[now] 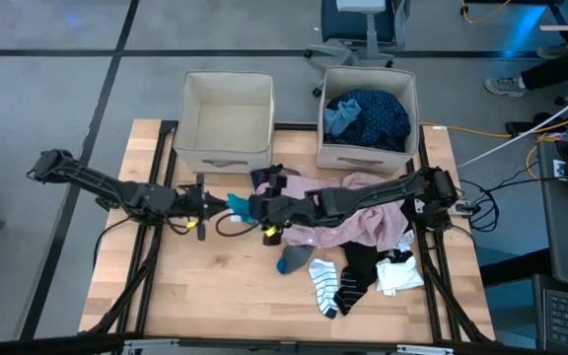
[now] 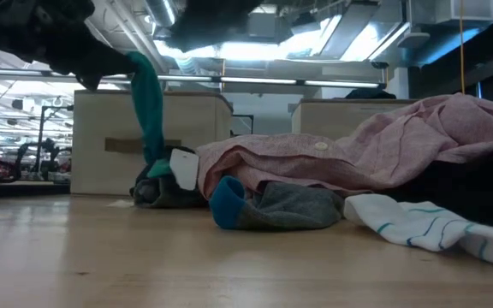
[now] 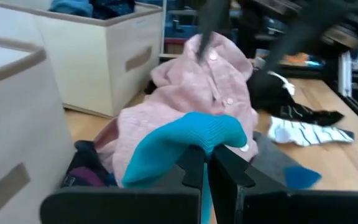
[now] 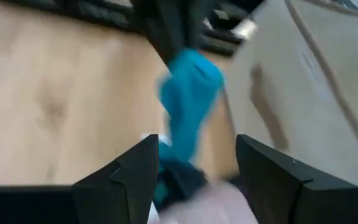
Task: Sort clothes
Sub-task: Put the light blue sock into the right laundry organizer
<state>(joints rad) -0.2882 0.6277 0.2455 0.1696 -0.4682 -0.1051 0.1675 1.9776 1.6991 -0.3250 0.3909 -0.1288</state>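
I should expect a small white piece hidden behind the hanging teal sock [image 1: 239, 205] when I carry the sock away, since a white edge peeks out beside it.
My left gripper [image 1: 222, 204] reaches in from the table's left, shut on a teal sock [image 1: 237, 204]. In the low view the sock [image 2: 146, 103] hangs down to a dark garment [image 2: 165, 190] on the table. My right gripper [image 1: 257, 210] comes over the pink shirt [image 1: 363, 212] from the right. It stands open, its fingers [image 4: 135, 177] either side of the sock [image 4: 188, 93] and short of it. A grey sock with a blue toe [image 1: 292, 259], striped socks [image 1: 330, 286], and black and white pieces lie near the front. My left gripper pinches the teal sock's upper end [image 3: 197, 140] between its two shut fingers [image 3: 225, 168], coming nearly level from the table's left. The cloth folds over the fingertips. The sock hangs slack below them, its lower end [image 2: 155, 164] at the dark garment on the table.
Two beige bins stand at the far edge: the left one [image 1: 227, 148] has bare walls inside, the right one [image 1: 343, 153] holds blue clothes. Bare wood lies in front of the left arm [image 1: 215, 286]. Cables run along the right side.
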